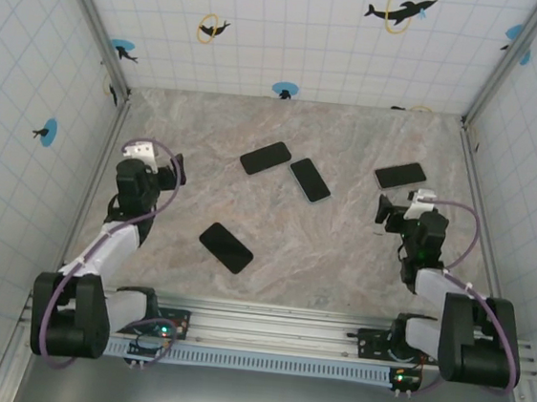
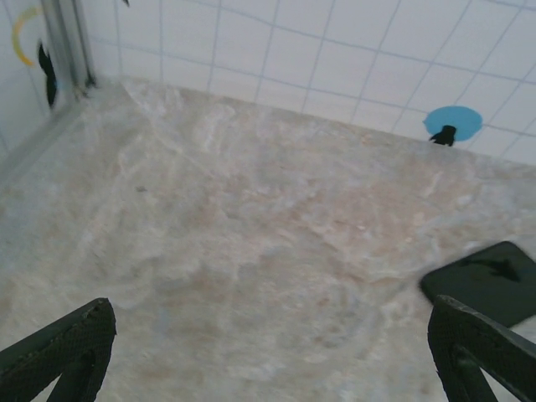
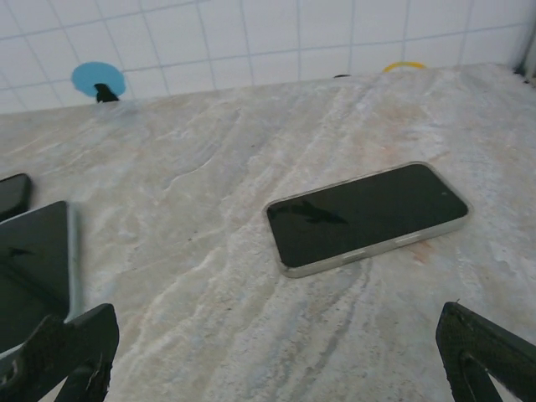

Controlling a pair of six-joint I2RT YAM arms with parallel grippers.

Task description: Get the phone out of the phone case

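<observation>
The front phone point(image 1: 226, 247) lies clear of the other phones. My left gripper should keep going toward it with open fingers and close across its long sides point(image 1: 236, 240).
Four dark phones lie on the marble table point(image 1: 340, 247). One at the back right point(image 1: 401, 176) sits screen up in a clear, pale-rimmed case point(image 3: 366, 216). It is just ahead of my right gripper point(image 1: 382, 213), whose wide-open jaws point(image 3: 276, 339) hold nothing. A second phone point(image 1: 310, 179) has a light blue rim point(image 3: 33, 272). A plain black one point(image 1: 264, 157) lies beside it point(image 2: 486, 280). The fourth point(image 1: 226, 247) lies nearer the front. My left gripper point(image 1: 177, 170) hovers open over bare table at the left, and its fingers point(image 2: 63, 343) are empty.
Tiled walls with dolphin stickers point(image 1: 399, 10) close in the table on three sides. Metal corner posts point(image 1: 95, 20) stand at the back corners. A rail point(image 1: 261, 359) carrying the arm bases runs along the near edge.
</observation>
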